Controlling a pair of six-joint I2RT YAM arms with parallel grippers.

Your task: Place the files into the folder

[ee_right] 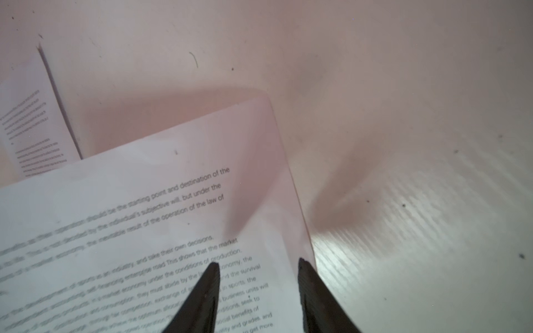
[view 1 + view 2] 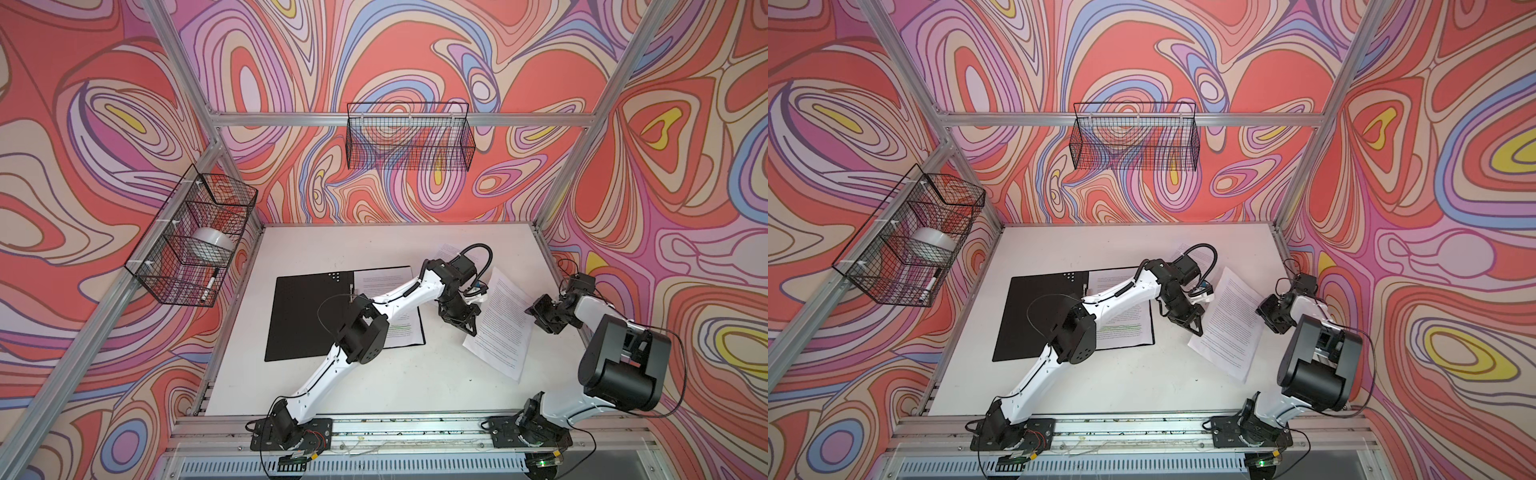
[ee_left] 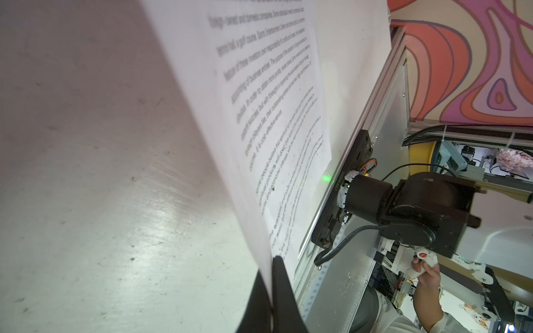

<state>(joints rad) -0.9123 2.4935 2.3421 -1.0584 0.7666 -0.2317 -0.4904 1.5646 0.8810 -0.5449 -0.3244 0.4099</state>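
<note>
The second sheet's edge nearest the folder is in my left gripper, print facing up, so I should keep carrying the sheet until it covers the green-highlighted sheet.
The folder lies open on the white table, black inside up. A printed sheet with green highlighted lines rests on its right half, partly under my left arm. A second sheet of the files lies askew to the right. My left gripper is shut on its near-left edge, which is raised. My right gripper hovers open over that sheet's right edge. A third sheet peeks out behind my left wrist.
A wire basket on the left wall holds a tape roll and a marker. Another wire basket hangs on the back wall. Aluminium frame rails border the table. My right arm's base stands in front of the held sheet.
</note>
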